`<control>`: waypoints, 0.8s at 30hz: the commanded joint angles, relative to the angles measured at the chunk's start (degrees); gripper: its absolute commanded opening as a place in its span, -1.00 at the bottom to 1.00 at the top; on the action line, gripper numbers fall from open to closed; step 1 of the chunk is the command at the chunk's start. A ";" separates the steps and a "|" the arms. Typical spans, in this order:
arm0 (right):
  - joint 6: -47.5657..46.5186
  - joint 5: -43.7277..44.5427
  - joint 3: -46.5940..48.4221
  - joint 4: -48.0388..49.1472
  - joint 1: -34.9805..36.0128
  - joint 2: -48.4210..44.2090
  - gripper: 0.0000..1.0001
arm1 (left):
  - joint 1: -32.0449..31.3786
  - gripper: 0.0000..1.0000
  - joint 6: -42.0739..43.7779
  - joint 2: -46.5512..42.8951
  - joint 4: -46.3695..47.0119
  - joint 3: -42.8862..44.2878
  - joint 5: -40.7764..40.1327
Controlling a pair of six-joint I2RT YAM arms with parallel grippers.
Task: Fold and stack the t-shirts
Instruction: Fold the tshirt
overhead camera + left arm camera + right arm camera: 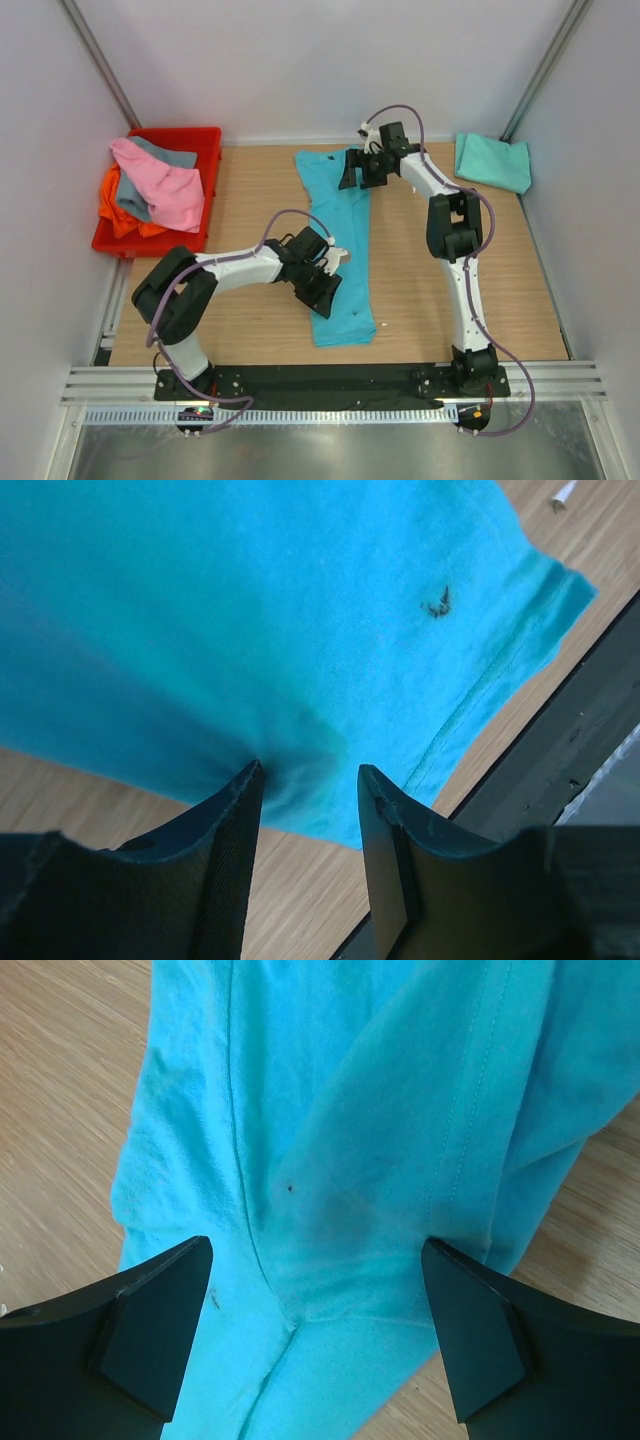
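My right gripper should, since the t-shirt's far end [313, 167] leans toward the red crate, push down the folds there [375, 1180] and slide them straight before folding the near hem.
The bright turquoise-blue t-shirt [343, 215] lies in a long narrow strip down the middle of the table. My left gripper [326, 287] is open low at the strip's near left edge. In the left wrist view its fingertips [248, 777] rest on the cloth edge [300, 630], with the hem between them. My right gripper [358, 172] is wide open over the strip's far end, where the cloth [330, 1110] lies in folds and seams between the jaws. The paler mint-teal t-shirt [492, 160] lies folded at the back right.
A red crate [205, 135] at the back left holds pink [165, 185], grey [170, 155] and orange [115, 210] shirts. A small white scrap [384, 325] lies right of the strip's near end. The black base rail [560, 750] runs along the near table edge.
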 commanded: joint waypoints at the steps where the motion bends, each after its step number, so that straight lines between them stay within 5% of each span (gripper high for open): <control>1: -2.38 6.45 -1.16 -5.03 -1.13 -0.42 0.87 | -3.06 -0.10 0.20 0.03 -1.82 -3.20 -0.36; 7: -2.81 4.60 -4.74 -6.71 -1.13 -6.45 0.99 | -4.20 -0.12 -1.03 -1.81 -2.34 -2.86 -0.62; 12: -4.40 3.72 -7.84 -3.02 -1.04 -12.89 1.00 | -4.20 -0.15 -1.20 -2.69 -8.13 6.53 -1.86; 24: -4.49 1.44 6.57 -3.46 -1.04 -1.66 0.99 | -6.75 -0.15 0.11 -0.68 -6.48 6.99 -2.03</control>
